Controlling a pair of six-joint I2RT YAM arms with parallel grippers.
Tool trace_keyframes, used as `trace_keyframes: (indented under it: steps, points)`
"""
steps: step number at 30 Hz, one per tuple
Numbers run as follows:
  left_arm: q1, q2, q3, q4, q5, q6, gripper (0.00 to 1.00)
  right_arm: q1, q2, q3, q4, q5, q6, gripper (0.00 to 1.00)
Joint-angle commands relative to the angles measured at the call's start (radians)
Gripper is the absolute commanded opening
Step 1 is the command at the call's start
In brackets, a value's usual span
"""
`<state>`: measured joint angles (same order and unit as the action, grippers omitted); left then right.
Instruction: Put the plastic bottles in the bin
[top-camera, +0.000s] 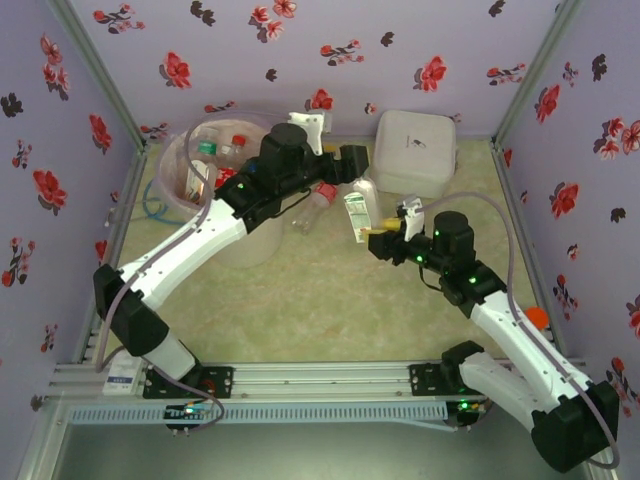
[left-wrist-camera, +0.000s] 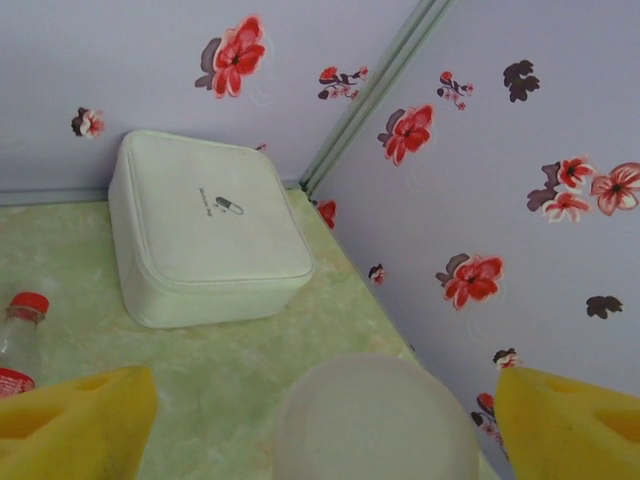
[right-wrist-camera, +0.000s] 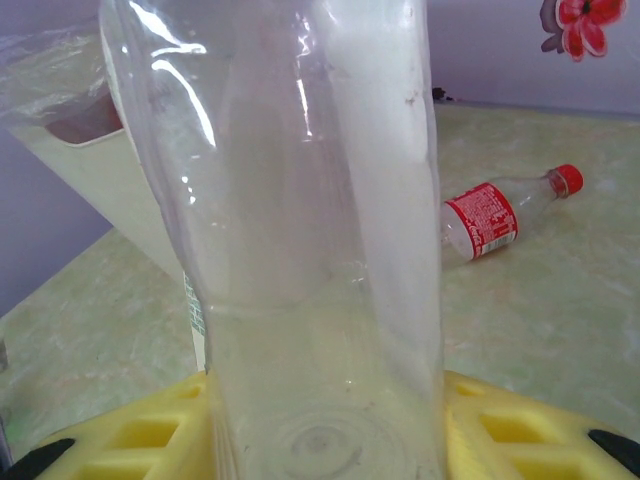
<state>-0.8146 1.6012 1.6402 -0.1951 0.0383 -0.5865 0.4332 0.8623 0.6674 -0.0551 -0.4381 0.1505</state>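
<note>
The clear bottle (right-wrist-camera: 325, 445) is held by its base in my right gripper, away from the bin, so next my left gripper grabs the bottle's top (top-camera: 365, 186) and takes the bottle to the bin.
My right gripper (top-camera: 380, 232) (right-wrist-camera: 325, 425) is shut on a clear plastic bottle (right-wrist-camera: 310, 240) with a green label (top-camera: 356, 213), holding it near its base at mid table. Another bottle with a red label and red cap (top-camera: 316, 198) (right-wrist-camera: 495, 218) (left-wrist-camera: 18, 335) lies on the table beside the bin. The bin (top-camera: 195, 165) (right-wrist-camera: 95, 165), pink-lined, stands at the back left with several bottles inside. My left gripper (top-camera: 358, 172) (left-wrist-camera: 325, 415) is open; a whitish round thing (left-wrist-camera: 375, 420) sits between its yellow fingers (left-wrist-camera: 75, 420) without touching them.
A white square lidded box (top-camera: 415, 150) (left-wrist-camera: 205, 225) sits at the back right by the corner. An orange cap (top-camera: 538, 318) shows at the right wall near my right arm. Flowered walls close in the back and both sides.
</note>
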Motion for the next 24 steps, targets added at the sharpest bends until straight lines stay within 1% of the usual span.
trace_keyframes:
  steps: [1, 3, 6, 9, 12, 13, 14, 15, 16, 17, 20, 24]
  points:
    - [-0.005, 0.009, 0.036, 0.009, 0.021, 0.014, 0.75, 0.010, -0.004, -0.006, 0.062, -0.002, 0.021, 0.44]
    - [-0.005, 0.014, 0.037, 0.008, 0.025, 0.013, 0.63, 0.011, -0.002, -0.008, 0.073, -0.004, 0.023, 0.44]
    - [-0.005, 0.016, 0.040, 0.006, 0.030, 0.017, 0.49, 0.012, 0.001, -0.011, 0.087, -0.004, 0.029, 0.45]
    - [-0.005, 0.017, 0.046, 0.002, 0.031, 0.024, 0.40, 0.013, 0.007, -0.011, 0.098, -0.005, 0.033, 0.45]
    - [-0.003, 0.017, 0.059, -0.011, 0.029, 0.038, 0.32, 0.012, 0.014, -0.007, 0.099, -0.011, 0.037, 0.50]
    - [-0.002, 0.016, 0.062, -0.013, 0.030, 0.041, 0.30, 0.012, 0.014, -0.007, 0.100, -0.010, 0.038, 0.54]
    - [0.002, 0.017, 0.068, -0.018, 0.029, 0.044, 0.30, 0.012, 0.014, -0.007, 0.102, -0.007, 0.038, 0.61]
    - [0.005, 0.017, 0.074, -0.021, 0.029, 0.046, 0.28, 0.012, 0.012, -0.007, 0.101, -0.004, 0.037, 0.71]
    - [0.010, 0.017, 0.084, -0.028, 0.029, 0.052, 0.27, 0.012, 0.009, -0.007, 0.099, 0.000, 0.032, 0.89]
    - [0.016, 0.016, 0.094, -0.036, 0.028, 0.062, 0.26, 0.012, 0.004, -0.007, 0.097, 0.003, 0.023, 0.99]
    - [0.044, 0.004, 0.144, -0.077, 0.017, 0.105, 0.24, 0.012, -0.014, -0.007, 0.078, 0.026, 0.006, 1.00]
    - [0.098, -0.049, 0.214, -0.141, -0.042, 0.189, 0.19, 0.012, -0.042, -0.012, 0.018, 0.096, -0.025, 1.00]
